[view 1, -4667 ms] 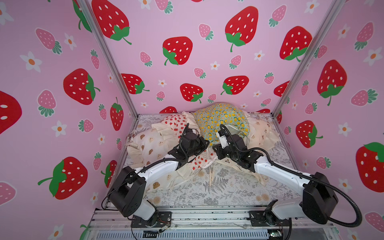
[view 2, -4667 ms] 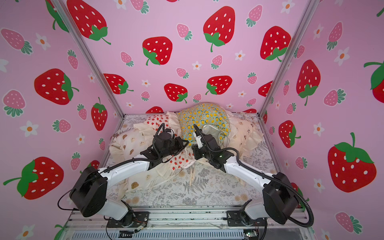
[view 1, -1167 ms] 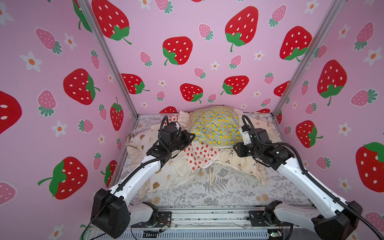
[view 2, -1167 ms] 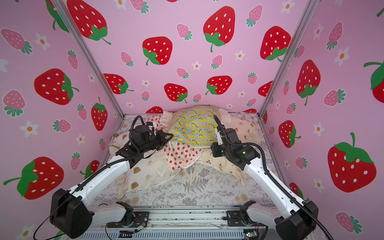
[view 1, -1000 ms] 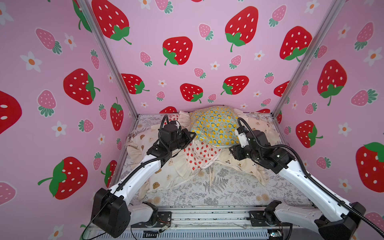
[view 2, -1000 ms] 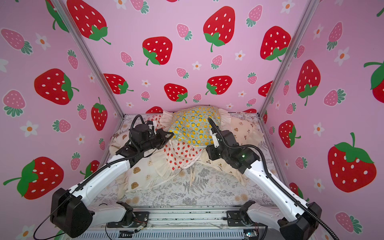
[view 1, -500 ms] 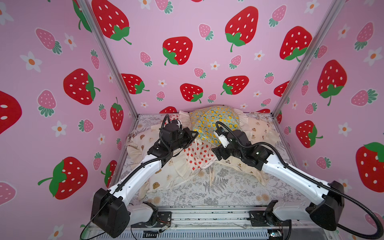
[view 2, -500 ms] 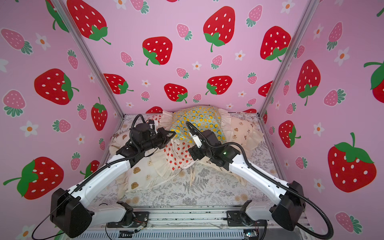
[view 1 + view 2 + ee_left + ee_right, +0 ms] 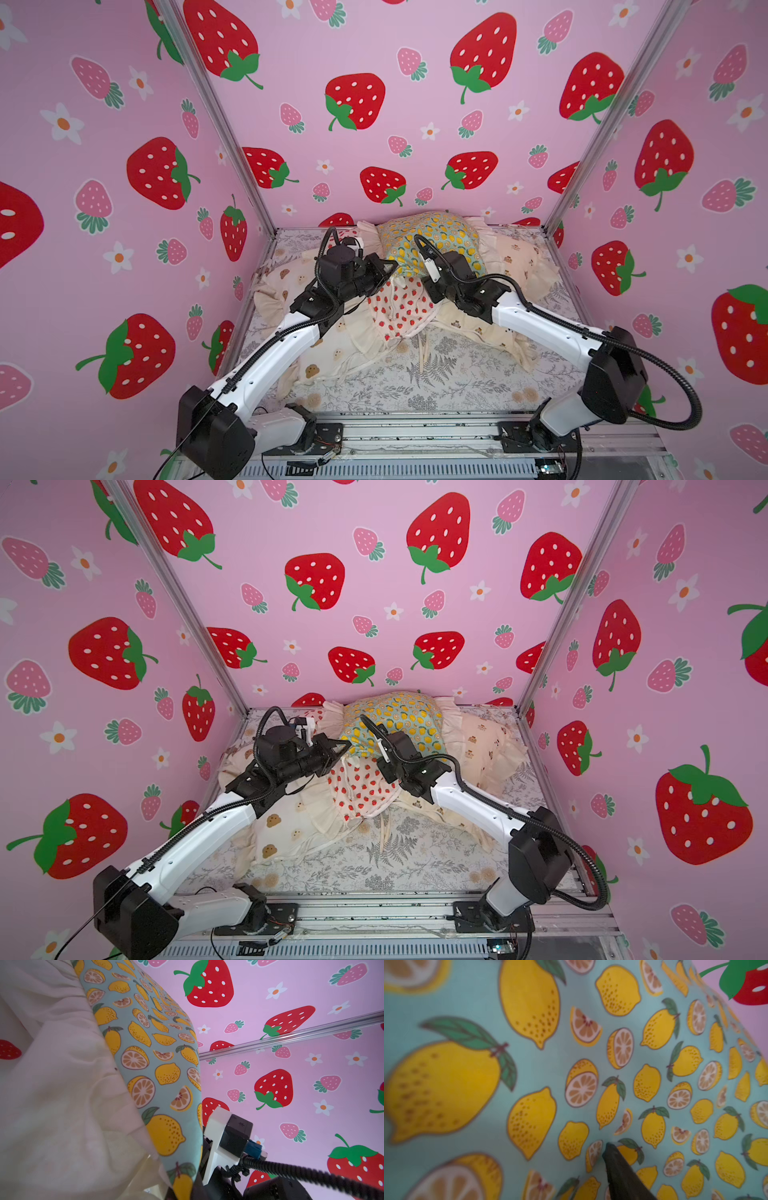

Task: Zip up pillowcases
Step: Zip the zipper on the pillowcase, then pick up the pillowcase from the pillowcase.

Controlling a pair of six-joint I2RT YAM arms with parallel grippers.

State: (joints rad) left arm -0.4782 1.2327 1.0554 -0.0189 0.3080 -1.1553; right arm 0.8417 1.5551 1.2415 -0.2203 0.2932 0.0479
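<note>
The lemon pillowcase (image 9: 436,232) is on top of the cream small-bear pillowcase, so my right gripper should pull the lemon pillowcase to the side (image 9: 574,294) before my left gripper reaches underneath.
The lemon pillowcase (image 9: 432,237) (image 9: 399,717) is puffed up at the back middle, partly over the strawberry pillowcase (image 9: 399,307). A bear-face pillowcase (image 9: 324,357) lies at the left and a cream small-bear pillowcase (image 9: 515,257) at the right. My left gripper (image 9: 390,264) (image 9: 345,744) is shut on the lemon pillowcase's near left corner; in the left wrist view the lemon fabric (image 9: 149,1047) runs down into the jaws. My right gripper (image 9: 422,276) (image 9: 379,757) is against the lemon pillowcase's front. One dark finger (image 9: 618,1169) dents the fabric (image 9: 591,1064); the other finger is hidden.
A grey fern-print sheet (image 9: 436,374) covers the floor in front of the pile. Pink strawberry walls with metal corner posts (image 9: 224,133) close in three sides. Both arm bases sit on a metal rail (image 9: 415,432) along the front. Loose cream ties (image 9: 422,353) trail onto the sheet.
My right arm swung in from the right side to the front of the lemon pillowcase, beside the left gripper. The left gripper kept its hold and rose.
</note>
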